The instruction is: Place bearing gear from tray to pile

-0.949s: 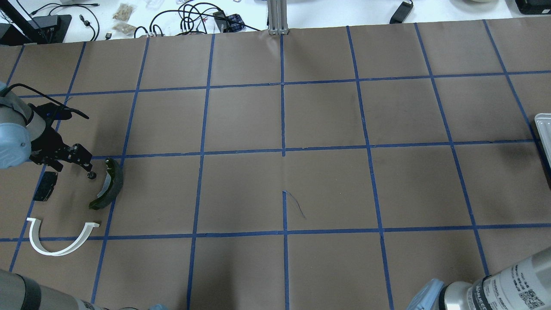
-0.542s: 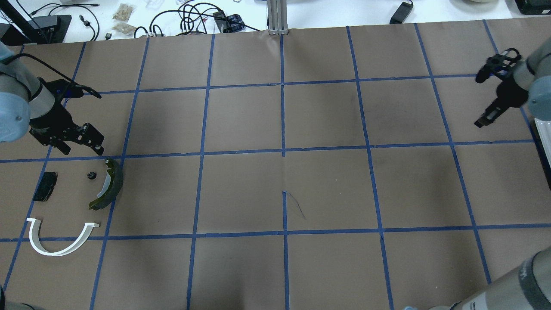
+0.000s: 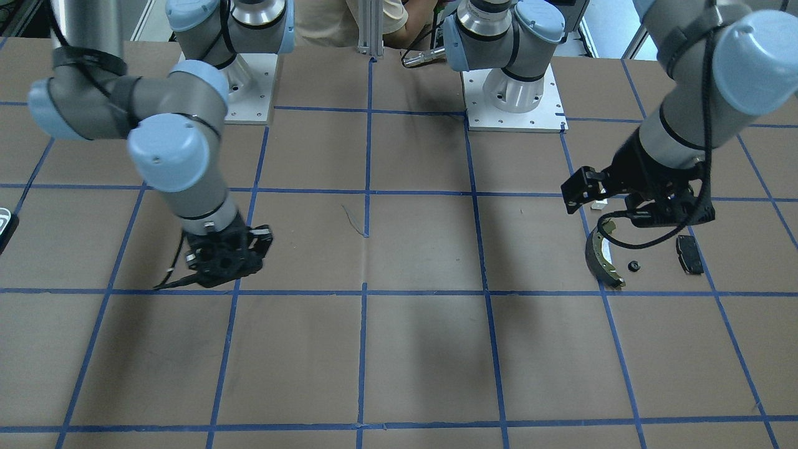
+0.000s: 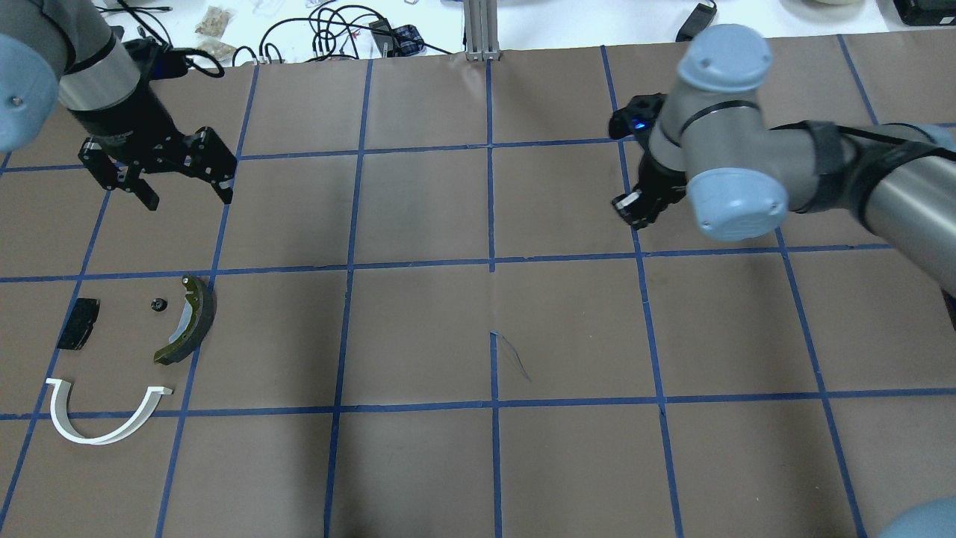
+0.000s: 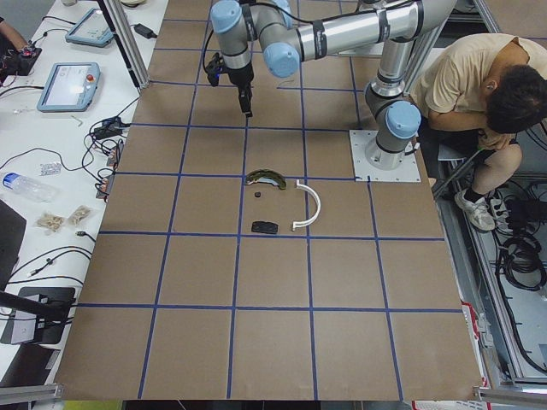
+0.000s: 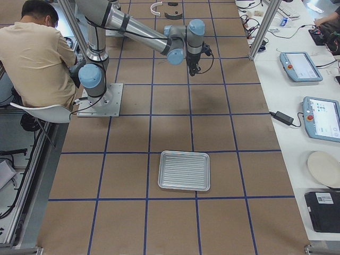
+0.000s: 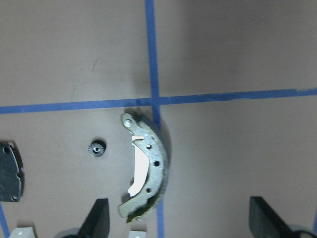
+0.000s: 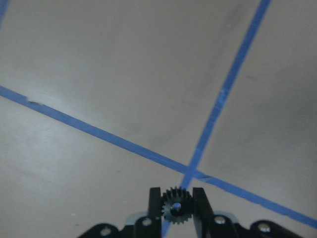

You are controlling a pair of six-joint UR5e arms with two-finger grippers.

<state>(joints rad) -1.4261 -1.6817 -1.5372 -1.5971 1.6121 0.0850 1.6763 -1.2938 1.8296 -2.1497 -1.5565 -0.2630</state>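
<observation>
I should lay my right gripper's gear down at the table's middle (image 3: 386, 246) for my left gripper to take, as the pile (image 3: 634, 265) is beyond my right gripper's reach.
The pile lies at the table's left: a white half-ring (image 4: 104, 418), an olive-and-black brake shoe (image 4: 190, 321), a flat black pad (image 4: 78, 323) and a small black gear (image 4: 157, 303) between pad and shoe. The gear also shows in the left wrist view (image 7: 97, 148). My left gripper (image 4: 188, 199) is open and empty, raised beyond the pile. My right gripper (image 4: 635, 209) is right of the table's middle, shut on another small black gear (image 8: 177, 205). The silver tray (image 6: 184, 170) lies at the table's right end.
The brown table cover has a blue tape grid (image 4: 491, 263). Cables and small items lie on the white bench (image 4: 336, 30) beyond the far edge. A seated person (image 6: 37, 48) is behind the robot bases. Tablets lie on a side bench (image 6: 319, 114).
My left gripper let go of a small gear in the pile, then rose and moved away toward the far side. My right arm swung in from the right edge toward the table's middle.
</observation>
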